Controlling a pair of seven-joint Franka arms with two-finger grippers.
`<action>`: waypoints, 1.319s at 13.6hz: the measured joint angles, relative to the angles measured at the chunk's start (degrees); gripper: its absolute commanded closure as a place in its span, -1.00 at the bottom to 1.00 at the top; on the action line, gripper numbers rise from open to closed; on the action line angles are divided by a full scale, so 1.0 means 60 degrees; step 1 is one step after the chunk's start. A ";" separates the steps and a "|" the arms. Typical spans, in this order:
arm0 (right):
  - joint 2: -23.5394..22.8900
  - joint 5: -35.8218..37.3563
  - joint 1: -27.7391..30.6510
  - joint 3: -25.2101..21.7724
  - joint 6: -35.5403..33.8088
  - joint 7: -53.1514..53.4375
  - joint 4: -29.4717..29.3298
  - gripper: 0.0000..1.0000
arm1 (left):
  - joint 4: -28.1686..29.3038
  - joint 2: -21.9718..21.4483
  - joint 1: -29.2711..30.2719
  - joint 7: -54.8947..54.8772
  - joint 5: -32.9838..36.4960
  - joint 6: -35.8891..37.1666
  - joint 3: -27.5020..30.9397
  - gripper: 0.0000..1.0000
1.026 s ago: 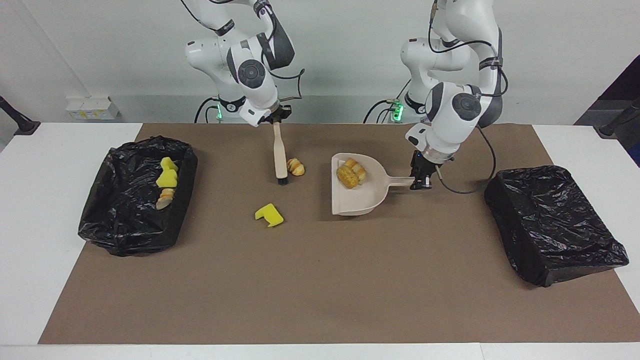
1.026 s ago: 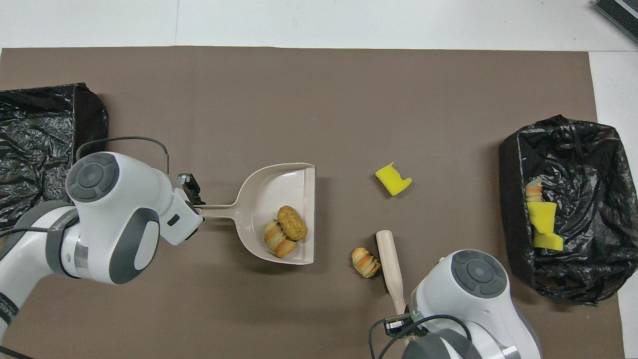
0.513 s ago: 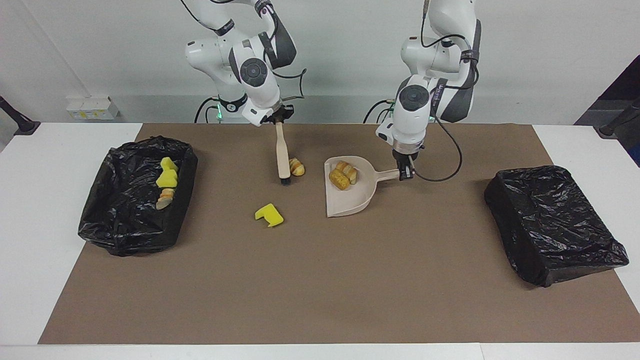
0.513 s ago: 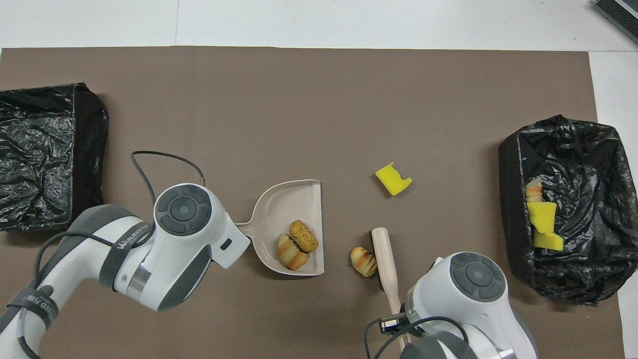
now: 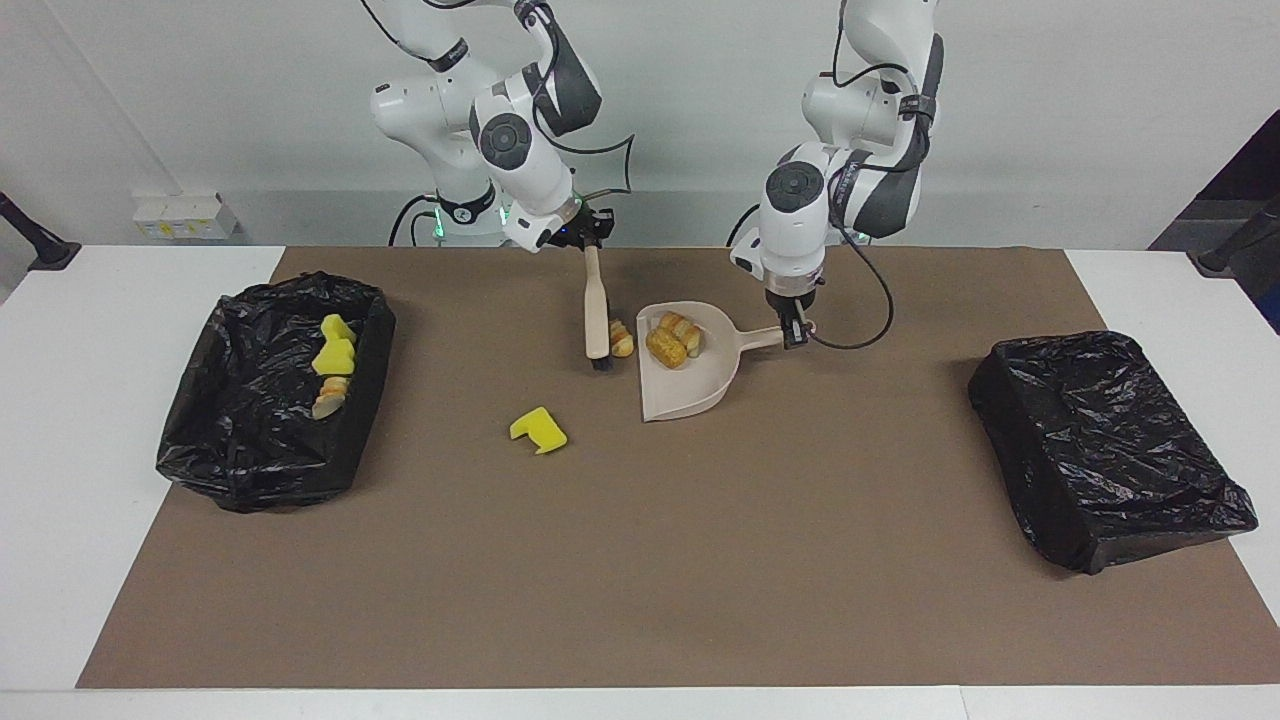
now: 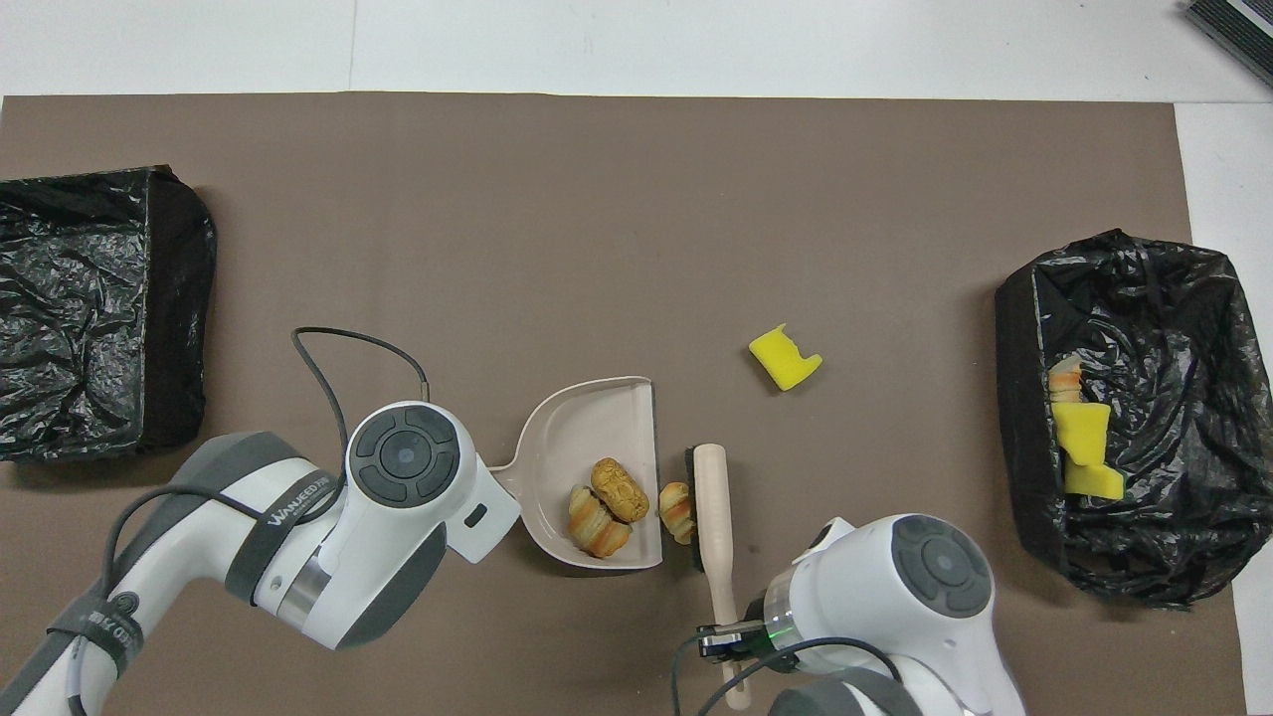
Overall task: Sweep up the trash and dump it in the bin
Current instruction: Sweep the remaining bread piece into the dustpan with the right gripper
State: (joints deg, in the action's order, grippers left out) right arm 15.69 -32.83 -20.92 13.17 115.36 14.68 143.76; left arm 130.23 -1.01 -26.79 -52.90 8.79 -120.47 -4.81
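Observation:
The yellow sponge chunk (image 6: 784, 358) is on the back side of the brush, so next my right gripper swings the brush around behind the chunk once the bread piece is in.
My right gripper (image 5: 590, 232) is shut on the handle of the beige brush (image 5: 596, 320), whose black bristles rest on the mat. One bread piece (image 5: 621, 340) lies between the bristles and the open lip of the beige dustpan (image 5: 690, 385), touching both. My left gripper (image 5: 795, 330) is shut on the dustpan's handle. Two bread pieces (image 5: 672, 340) lie in the pan. In the overhead view the brush (image 6: 711, 517), the bread piece (image 6: 676, 509) and the dustpan (image 6: 577, 438) sit side by side. A yellow sponge chunk (image 5: 538, 430) lies loose on the mat, farther from the robots than the brush.
A black-lined bin (image 5: 250, 470) at the right arm's end of the table holds yellow sponge chunks and a bread piece; it also shows in the overhead view (image 6: 1014, 398). A second black-lined bin (image 5: 1110, 450) stands at the left arm's end. Brown mat (image 5: 640, 580) covers the table.
My left gripper has drawn the dustpan toward the brush and nearer the robots. My right gripper has swept the brush and the bread piece up to the pan's lip.

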 measured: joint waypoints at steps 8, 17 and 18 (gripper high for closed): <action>-0.1242 -0.0330 -0.0719 -0.0055 0.0056 0.1431 -0.1684 1.00 | 0.0401 -0.0116 0.0000 0.0006 0.0078 -0.0623 0.0021 1.00; -0.0106 0.3562 -0.0060 -0.0100 -0.2849 0.1134 -0.0830 1.00 | 0.0432 -0.0115 -0.0004 0.0005 0.0152 -0.0658 0.0013 1.00; -0.0128 0.3391 -0.0135 -0.0065 -0.2544 0.1173 -0.0596 1.00 | 0.0432 -0.0115 -0.0020 0.0009 0.0251 -0.0657 -0.0006 1.00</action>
State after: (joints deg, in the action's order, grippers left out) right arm 14.93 -12.49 -21.73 12.78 100.10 21.71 140.18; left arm 132.82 -1.70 -26.91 -52.85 10.30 -124.42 -4.84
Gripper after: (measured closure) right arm 0.736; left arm 0.678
